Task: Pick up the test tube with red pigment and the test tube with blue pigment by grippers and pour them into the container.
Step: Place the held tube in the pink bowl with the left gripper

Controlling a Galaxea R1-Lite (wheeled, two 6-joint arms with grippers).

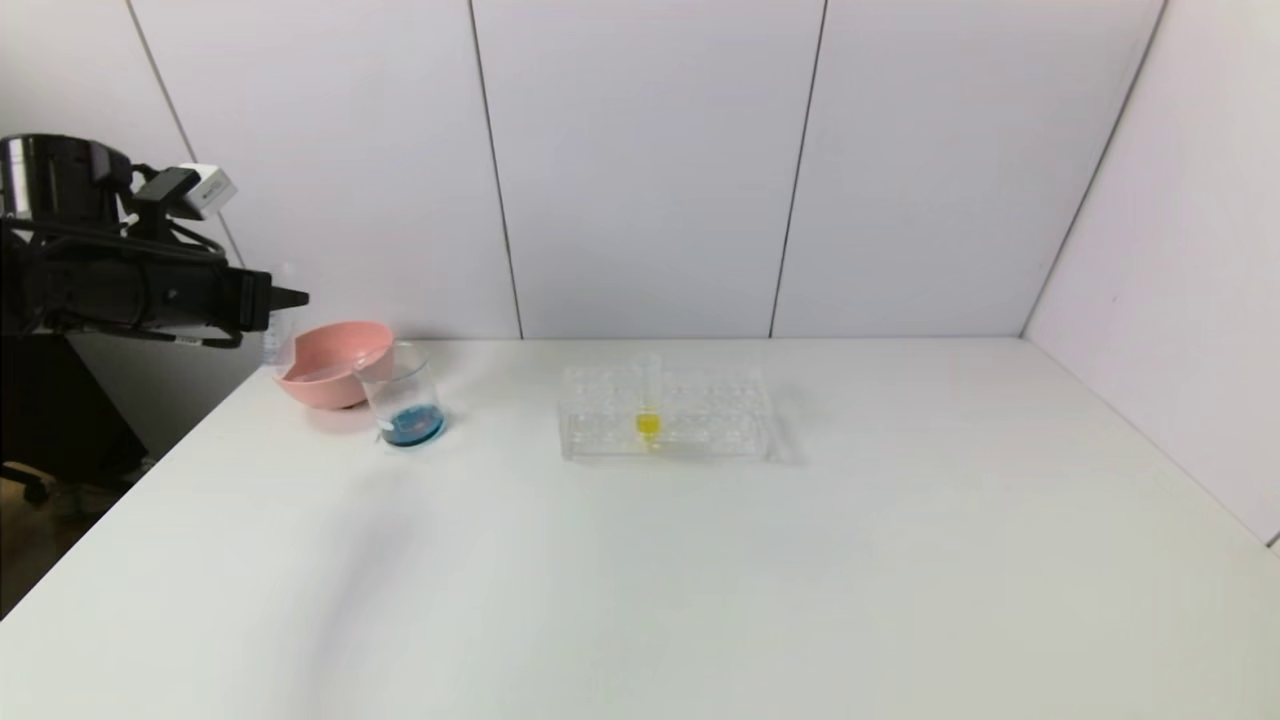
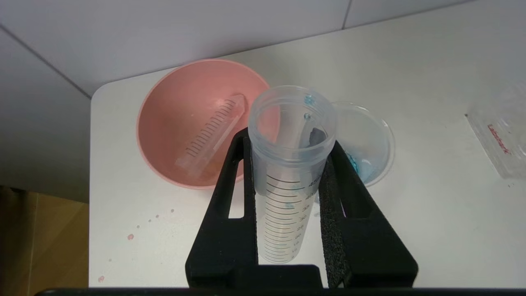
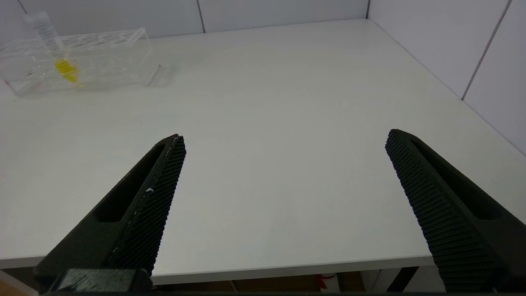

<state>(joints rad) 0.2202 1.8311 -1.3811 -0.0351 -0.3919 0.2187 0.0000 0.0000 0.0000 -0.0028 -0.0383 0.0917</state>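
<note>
The test tube in the robot's left gripper has only blue droplets (image 2: 308, 107) in it but hangs outside the pink bowl, so the robot should put it down inside, next to the other tube (image 2: 213, 135).
My left gripper (image 2: 289, 139) is shut on a clear graduated test tube (image 2: 287, 185) that holds only blue droplets and smears near its open mouth. In the head view this gripper (image 1: 295, 297) hangs at the far left, above and beside the pink bowl. The container, a clear beaker (image 1: 405, 400), stands next to the bowl with blue liquid at its bottom; it also shows in the left wrist view (image 2: 370, 135). A second clear graduated tube (image 2: 213, 131) lies in the bowl; no red pigment shows in it. My right gripper (image 3: 285, 139) is open and empty over the table's near edge.
The pink bowl (image 1: 330, 365) sits at the table's back left corner. A clear tube rack (image 1: 665, 412) stands mid-table with a tube of yellow pigment (image 1: 648, 400) upright in it. Small pink and red droplets (image 2: 130, 237) spot the table near the bowl.
</note>
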